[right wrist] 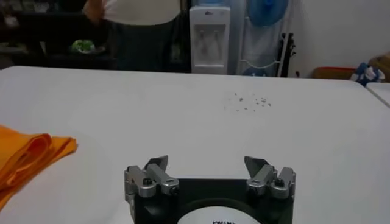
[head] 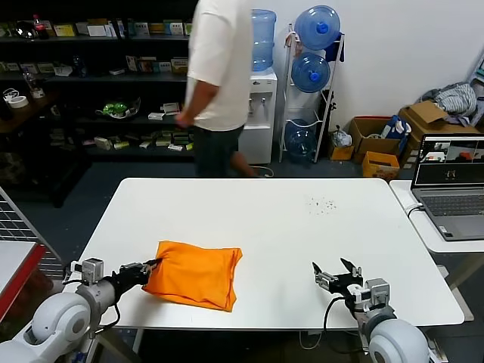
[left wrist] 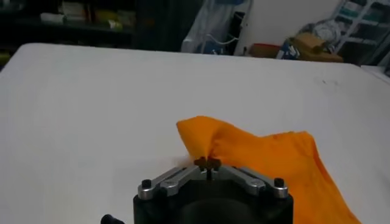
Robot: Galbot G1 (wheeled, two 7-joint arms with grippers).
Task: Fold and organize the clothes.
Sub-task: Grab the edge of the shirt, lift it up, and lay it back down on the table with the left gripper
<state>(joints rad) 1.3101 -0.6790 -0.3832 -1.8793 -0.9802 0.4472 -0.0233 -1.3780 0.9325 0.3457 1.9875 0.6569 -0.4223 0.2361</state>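
The folded orange T-shirt [head: 195, 276] lies at a slant near the table edge closest to me. So next my left gripper should swing the shirt left toward the table's side edge, and only then bring it back toward the middle [head: 254, 263] and lay it down straight.
The orange T-shirt [head: 195, 274] lies folded into a compact bundle on the white table [head: 287, 227], near the front left; no lettering shows. My left gripper [head: 150, 266] is at its left edge, shut on a pinch of the orange cloth [left wrist: 210, 143], which rises to a small peak at the fingertips [left wrist: 207, 162]. My right gripper [head: 338, 270] is open and empty, low over the table's front right, well apart from the shirt. The shirt's edge shows in the right wrist view [right wrist: 27, 155], off to the side of the gripper [right wrist: 207, 163].
A person [head: 219, 76] stands behind the table's far edge. A laptop [head: 451, 185] sits on a side table at the right. A water dispenser [head: 261, 98], bottle rack, shelves and cardboard boxes line the back. Small dark specks [head: 323, 204] dot the table.
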